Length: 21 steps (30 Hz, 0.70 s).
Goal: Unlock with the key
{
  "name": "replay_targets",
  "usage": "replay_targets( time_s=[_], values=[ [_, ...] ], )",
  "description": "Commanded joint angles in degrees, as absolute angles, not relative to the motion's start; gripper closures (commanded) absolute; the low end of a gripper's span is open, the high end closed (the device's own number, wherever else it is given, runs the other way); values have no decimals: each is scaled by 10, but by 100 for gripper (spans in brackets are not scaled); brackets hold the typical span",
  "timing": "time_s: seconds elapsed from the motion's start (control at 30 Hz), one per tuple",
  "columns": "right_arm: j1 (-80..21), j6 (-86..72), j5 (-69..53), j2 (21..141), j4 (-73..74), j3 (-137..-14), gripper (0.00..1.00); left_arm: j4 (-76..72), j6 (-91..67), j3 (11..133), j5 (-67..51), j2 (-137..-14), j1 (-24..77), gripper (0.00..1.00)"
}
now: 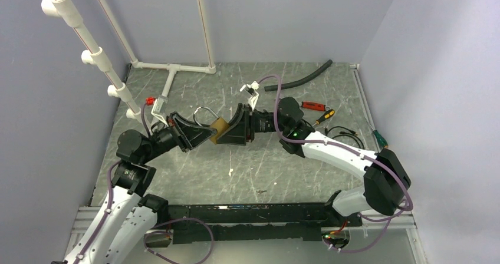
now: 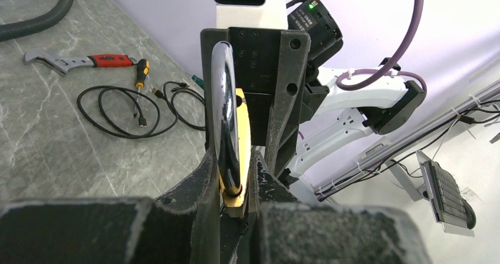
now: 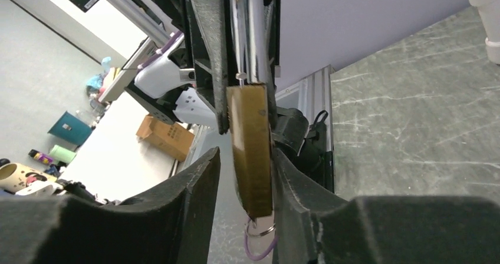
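Note:
The padlock's shackle slants away and my left gripper is pinching the padlock's corner (image 1: 214,138). My right gripper should therefore hold the padlock's body (image 1: 220,126) while my left gripper moves back.
A brass padlock (image 1: 219,126) with a silver shackle (image 1: 203,115) hangs above the table between my two grippers. My left gripper (image 2: 234,158) is shut on the padlock (image 2: 240,128) at its shackle (image 2: 227,111) end. My right gripper (image 3: 244,155) stands open around the other end of the padlock (image 3: 250,146): its right finger touches the brass and a gap remains on the left. Of the key I see only its metal ring (image 3: 262,230), with a purple loop, hanging from the padlock's bottom face between the right fingers. The key's blade is hidden.
On the table to the right lie a red-handled wrench (image 1: 312,106), a yellow-and-black screwdriver (image 1: 324,116), a coiled black cable (image 1: 342,133) and a green-handled tool (image 1: 377,137). A black hose (image 1: 301,78) and white pipes (image 1: 171,69) lie at the back.

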<state>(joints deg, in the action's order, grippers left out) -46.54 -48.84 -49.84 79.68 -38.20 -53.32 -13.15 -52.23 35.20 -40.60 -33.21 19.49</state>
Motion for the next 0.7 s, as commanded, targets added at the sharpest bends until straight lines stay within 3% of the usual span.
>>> replay_targets(
  time_s=[0.0,0.27,0.37,0.4,0.43,0.47,0.53,0.57,0.6,0.67],
  values=[
    [-468,-507,-504,804,-449,-556,64,-204,-530,360,-390,-318,196,100],
    [-468,-532,-504,818,-481,-554,84,-195,-527,353,-386,-308,196,100],
    [-468,-539,-506,823,-488,-554,100,-173,-516,352,-379,-301,196,100],
    [-469,-540,-506,824,-488,-554,100,-156,-509,353,-375,-297,196,99],
    [-469,-540,-502,825,-487,-552,100,-134,-500,357,-366,-293,196,91],
    [-469,-534,-495,824,-474,-551,100,-109,-492,361,-358,-288,196,76],
    [-468,-506,-474,818,-420,-555,100,-64,-477,372,-345,-278,196,36],
    [-469,-487,-456,813,-387,-558,100,-37,-470,381,-338,-273,196,23],
    [-469,-467,-440,806,-350,-560,100,-10,-460,392,-326,-269,196,14],
    [-468,-433,-403,792,-294,-558,100,70,-436,419,-304,-262,196,10]
  ],
)
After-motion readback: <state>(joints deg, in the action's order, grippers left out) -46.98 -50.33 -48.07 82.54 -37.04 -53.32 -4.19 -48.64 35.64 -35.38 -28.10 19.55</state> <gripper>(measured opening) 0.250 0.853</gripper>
